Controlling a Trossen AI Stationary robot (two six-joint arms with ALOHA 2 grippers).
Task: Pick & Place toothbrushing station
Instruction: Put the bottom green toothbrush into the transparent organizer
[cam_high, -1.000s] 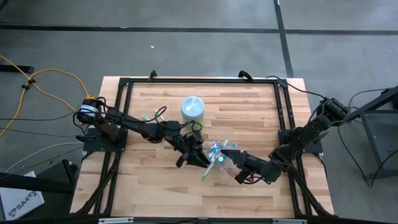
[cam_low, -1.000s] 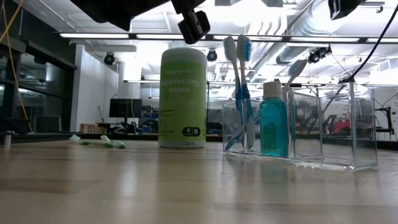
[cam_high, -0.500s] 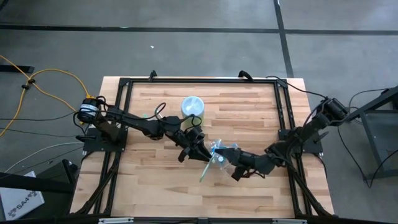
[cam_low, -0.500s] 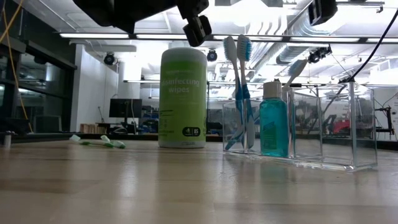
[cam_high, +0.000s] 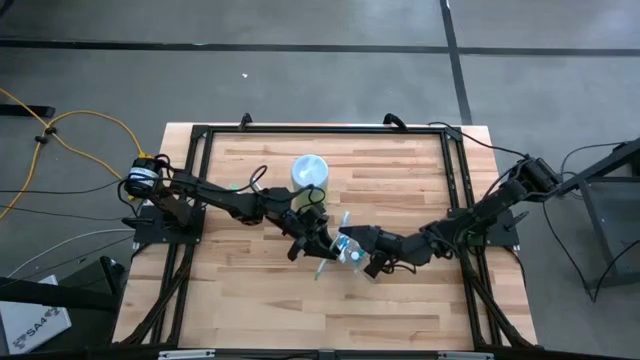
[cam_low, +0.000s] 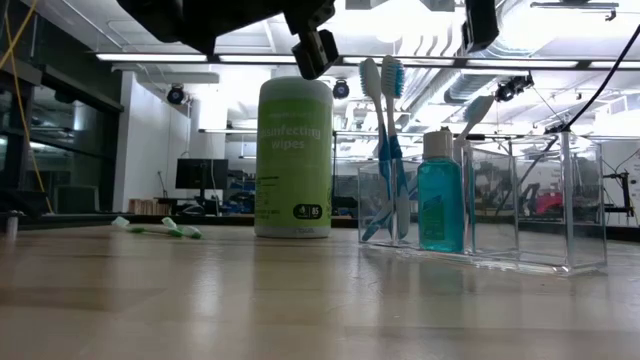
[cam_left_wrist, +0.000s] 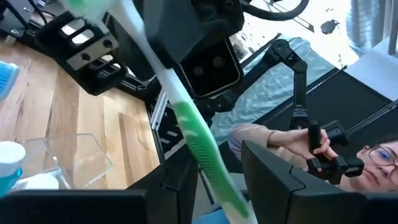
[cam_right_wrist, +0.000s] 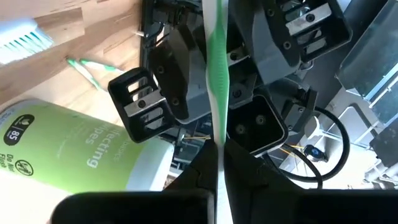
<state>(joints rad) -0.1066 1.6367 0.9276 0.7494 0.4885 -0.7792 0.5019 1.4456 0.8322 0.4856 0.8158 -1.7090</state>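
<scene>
The green-white toothbrush (cam_high: 320, 269) is slanting nearly level across both grippers, so my right gripper should open while my left gripper turns it head up, and then take the neck.
A green-white toothbrush (cam_left_wrist: 186, 118) runs between my two grippers above the table's middle; it also shows in the right wrist view (cam_right_wrist: 216, 68) and the high view (cam_high: 321, 267). My left gripper (cam_high: 318, 243) and my right gripper (cam_high: 358, 250) face each other closely, only the right one shut on it. Below them a clear plastic container (cam_low: 500, 200) stands on the table, holding three blue-white toothbrushes (cam_low: 385, 120) and a teal bottle (cam_low: 440, 205). In the low view the held brush is above the picture. My left gripper is part open near the toothbrush's green handle (cam_left_wrist: 214, 180). The brush is lifted clear and slants away from the fingers. My right gripper pinches the same brush's white-green shaft (cam_right_wrist: 217, 146) between its two fingers, coming level from the table's right side.
A green wipes canister (cam_high: 309, 172) stands just behind the grippers toward the far edge. A second green-white brush (cam_high: 235, 186) lies on the table to the left. A black frame (cam_high: 200, 135) rims the table. A person (cam_left_wrist: 348, 155) sits beyond the table.
My right gripper has gone toward the table's left edge, closing in on my left gripper and the held toothbrush. My left gripper has shifted a little toward the far edge. The toothbrush has stayed lifted clear and drifted slightly left.
</scene>
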